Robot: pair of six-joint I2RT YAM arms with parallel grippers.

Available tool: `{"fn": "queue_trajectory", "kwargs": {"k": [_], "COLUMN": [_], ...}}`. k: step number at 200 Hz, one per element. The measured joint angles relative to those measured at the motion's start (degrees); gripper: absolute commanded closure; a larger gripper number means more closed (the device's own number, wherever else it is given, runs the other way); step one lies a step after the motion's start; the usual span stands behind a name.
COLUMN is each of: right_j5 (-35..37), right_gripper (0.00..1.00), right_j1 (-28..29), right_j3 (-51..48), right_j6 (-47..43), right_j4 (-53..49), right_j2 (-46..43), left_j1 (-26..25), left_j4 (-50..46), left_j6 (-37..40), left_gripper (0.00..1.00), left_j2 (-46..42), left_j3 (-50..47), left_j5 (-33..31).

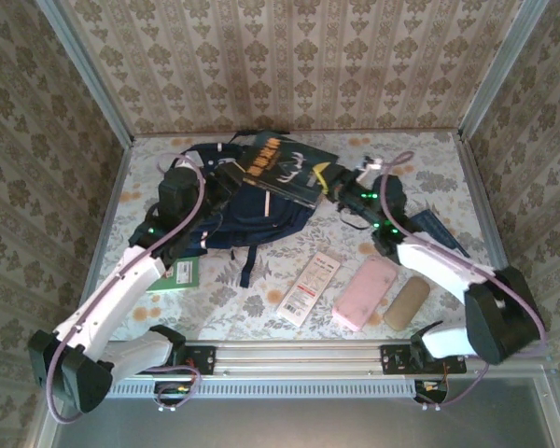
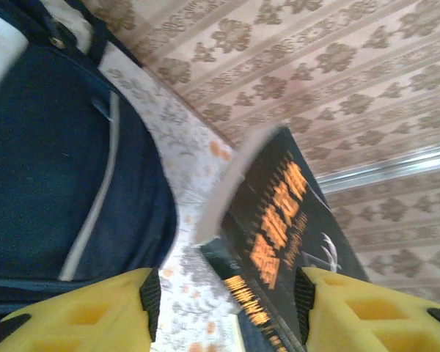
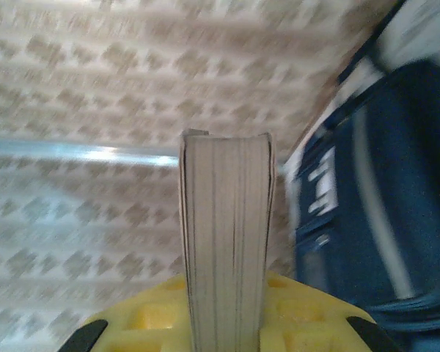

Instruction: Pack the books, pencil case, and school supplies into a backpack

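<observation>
My right gripper is holding the book's edge (image 3: 226, 220), so my left gripper should keep bringing its open fingers toward the backpack's grey strip (image 1: 267, 203) until they are on both sides of it, then close.
The navy backpack (image 1: 226, 222) lies at the back middle of the table, and its blue fabric is at the left of the left wrist view (image 2: 51, 161). A dark navy book (image 1: 285, 168) with orange lettering hangs tilted over it. My right gripper (image 1: 329, 179) is shut on the book's right edge, and the page block (image 3: 226, 242) stands between its yellow fingers (image 3: 301, 315). My left gripper (image 1: 227, 177) sits at the book's left end. It stands open (image 2: 227, 308), with the book's cover (image 2: 286, 220) just ahead of its right finger and not pinched.
A green booklet (image 1: 180, 273) lies by the left arm. Along the front lie a white packet with red print (image 1: 310, 287), a pink pouch (image 1: 365, 292) and a tan pouch (image 1: 406, 302). A dark blue flat item (image 1: 439, 231) rests beside the right arm. Wallpapered walls enclose the table.
</observation>
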Motion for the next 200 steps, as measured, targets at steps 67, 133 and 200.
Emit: {"fn": "queue_trajectory", "kwargs": {"k": [67, 133, 200], "right_j5": [0.2, -2.7, -5.2], "right_gripper": [1.00, 1.00, 1.00], "right_j1": [-12.9, -17.8, -19.0], "right_j3": [-4.2, -4.8, -6.2], "right_j6": [-13.2, -21.4, -22.6], "right_j4": [-24.5, -33.2, -33.6], "right_j2": [-10.8, -14.8, -14.4], "left_j1": [4.8, 5.8, 5.9], "left_j4": [-8.9, -15.9, -17.2], "left_j6": [21.8, 31.1, 32.1], "left_gripper": [0.47, 0.47, 0.49], "left_j2": [28.1, 47.7, 50.7], "left_j3": [19.4, 32.8, 33.1], "left_j5": [11.0, 22.8, 22.8]}}
